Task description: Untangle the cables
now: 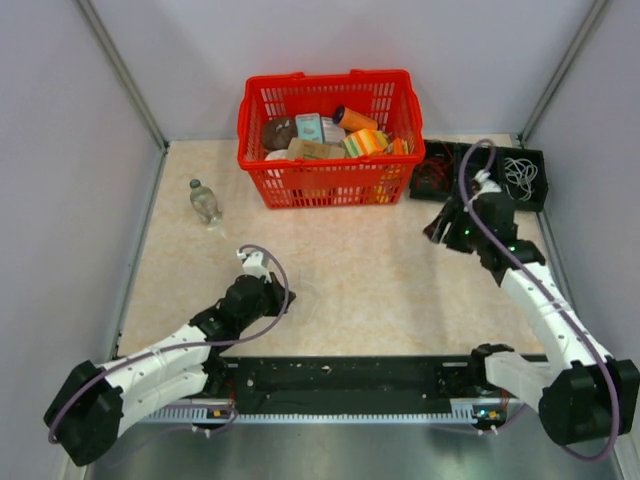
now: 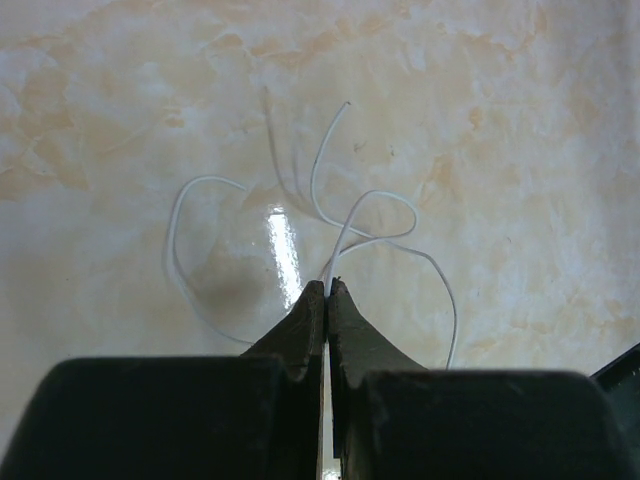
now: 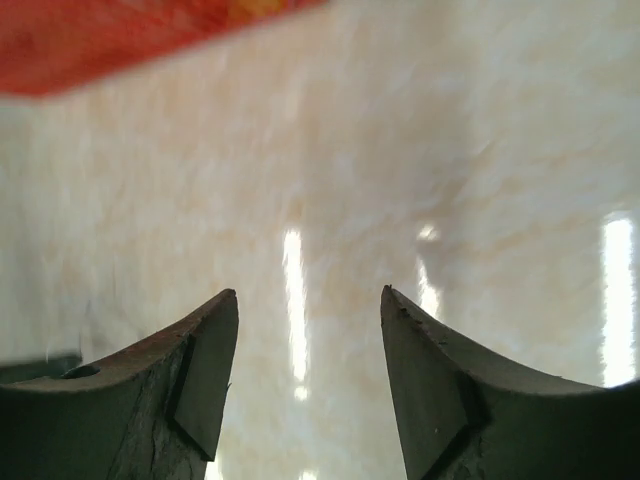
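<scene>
The white cable (image 2: 346, 229) is pinched in my left gripper far from the tray's white coiled cables (image 1: 521, 177), so next my right gripper takes over the cable and puts it down there.
A thin white cable (image 2: 372, 215) lies in loose loops on the marbled tabletop. My left gripper (image 2: 328, 286) is shut on one strand of it, pinched right at the fingertips. In the top view the left gripper (image 1: 281, 301) is low over the near-left part of the table, and the cable is only a faint line beside it (image 1: 301, 294). My right gripper (image 3: 310, 300) is open and empty above bare tabletop. In the top view it (image 1: 437, 227) hovers just in front of a black tray (image 1: 540, 155) holding reddish and dark cables (image 1: 432, 176) and white coiled cables (image 1: 519, 175).
A red basket (image 1: 325, 186) full of groceries stands at the back centre; its edge shows in the right wrist view (image 3: 120, 45). A small plastic bottle (image 1: 204, 201) stands at the back left. Grey walls enclose the table on three sides.
</scene>
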Robot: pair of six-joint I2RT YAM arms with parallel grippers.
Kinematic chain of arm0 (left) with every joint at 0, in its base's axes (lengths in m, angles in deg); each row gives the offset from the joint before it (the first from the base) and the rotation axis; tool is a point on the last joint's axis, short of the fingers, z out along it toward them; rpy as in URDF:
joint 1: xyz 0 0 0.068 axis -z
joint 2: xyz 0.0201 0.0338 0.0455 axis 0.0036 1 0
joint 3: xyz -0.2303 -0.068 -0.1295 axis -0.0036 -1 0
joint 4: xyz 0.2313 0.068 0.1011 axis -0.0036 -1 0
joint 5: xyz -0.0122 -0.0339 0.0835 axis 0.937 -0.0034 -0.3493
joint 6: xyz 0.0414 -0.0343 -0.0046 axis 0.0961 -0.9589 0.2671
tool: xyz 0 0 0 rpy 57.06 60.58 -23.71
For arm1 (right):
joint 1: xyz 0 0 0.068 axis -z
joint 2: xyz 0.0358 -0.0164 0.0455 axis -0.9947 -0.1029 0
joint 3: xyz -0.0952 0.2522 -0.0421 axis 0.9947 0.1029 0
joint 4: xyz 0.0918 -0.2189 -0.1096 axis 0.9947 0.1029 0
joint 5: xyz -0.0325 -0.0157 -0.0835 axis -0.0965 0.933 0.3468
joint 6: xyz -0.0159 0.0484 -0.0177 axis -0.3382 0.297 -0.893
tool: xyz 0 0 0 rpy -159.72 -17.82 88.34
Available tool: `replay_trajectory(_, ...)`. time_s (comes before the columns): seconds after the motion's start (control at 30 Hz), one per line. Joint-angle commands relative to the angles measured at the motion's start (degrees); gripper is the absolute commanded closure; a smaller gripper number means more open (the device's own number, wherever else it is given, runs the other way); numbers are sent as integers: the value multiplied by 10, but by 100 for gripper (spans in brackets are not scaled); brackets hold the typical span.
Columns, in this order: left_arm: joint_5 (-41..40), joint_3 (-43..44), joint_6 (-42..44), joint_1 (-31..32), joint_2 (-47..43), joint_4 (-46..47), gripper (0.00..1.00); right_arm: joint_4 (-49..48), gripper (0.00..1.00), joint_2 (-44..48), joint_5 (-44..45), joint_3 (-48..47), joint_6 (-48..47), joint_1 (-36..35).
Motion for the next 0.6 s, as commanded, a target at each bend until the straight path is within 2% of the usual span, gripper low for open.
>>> replay_trajectory(0.0,50,55,24,-1,59,32,100,-44,41,7,-190,85,-28,-66)
replay_trajectory(0.1,36,88,15,-2,117,2,100,-86,40,9,-210,139,7,-155)
replay_trajectory(0.3,13,98,2,-2,133,-8,96,-235,37,-54,-168,175,74,-345)
replay_trajectory(0.47,18,97,9,-2,134,-7,72,-352,36,-163,-166,155,116,-393)
replay_trajectory(0.57,17,84,8,-2,112,-1,61,-430,42,-214,-173,157,159,-399)
